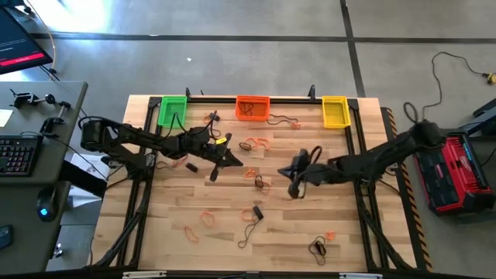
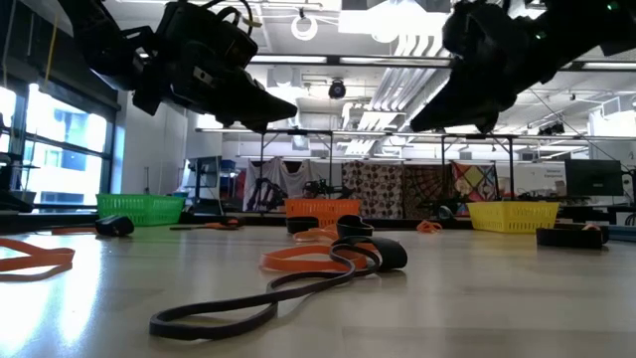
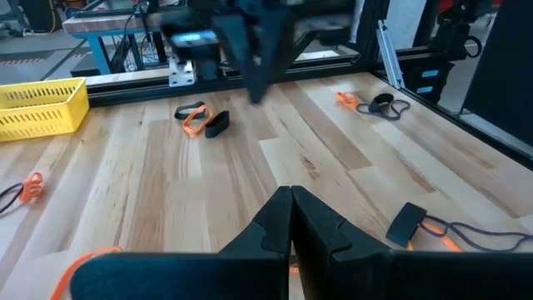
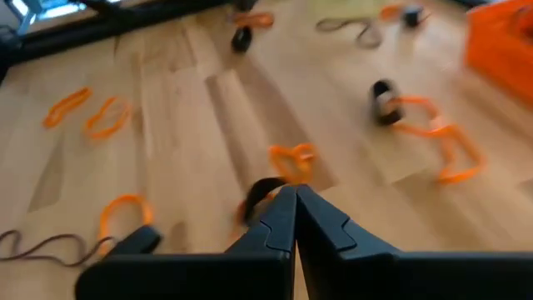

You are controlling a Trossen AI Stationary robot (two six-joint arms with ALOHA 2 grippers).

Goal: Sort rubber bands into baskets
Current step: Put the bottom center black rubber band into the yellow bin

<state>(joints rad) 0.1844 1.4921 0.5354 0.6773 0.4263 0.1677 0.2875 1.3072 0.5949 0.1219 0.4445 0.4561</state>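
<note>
I go on moving my right gripper toward the black band's loose end (image 2: 395, 256) until the fingers are on both sides of it, since the wide black band (image 1: 258, 212) sticks out clear of the orange band.
Three baskets stand along the table's far edge: green (image 1: 172, 110), orange (image 1: 253, 107) and yellow (image 1: 335, 111). Rubber bands lie flat and scattered on the wooden top: orange ones (image 1: 256, 144) (image 1: 208, 218), dark ones (image 1: 318, 248) (image 1: 249, 225). In the low view a black band (image 2: 268, 293) and an orange one (image 2: 308, 261) lie near the front. My left gripper (image 1: 234, 161) hangs shut above the table's middle left, with nothing in it. My right gripper (image 1: 288, 177) hangs shut above the middle right, also holding nothing. In the wrist views both pairs of fingers (image 3: 291, 200) (image 4: 294, 198) are pressed together.
Black frame rails (image 1: 364, 155) run along the table's sides and far edge. A desk with a keyboard (image 1: 17, 153) stands left of the table, and a red case (image 1: 456, 170) lies on the floor to the right. Bands lie under and between both arms.
</note>
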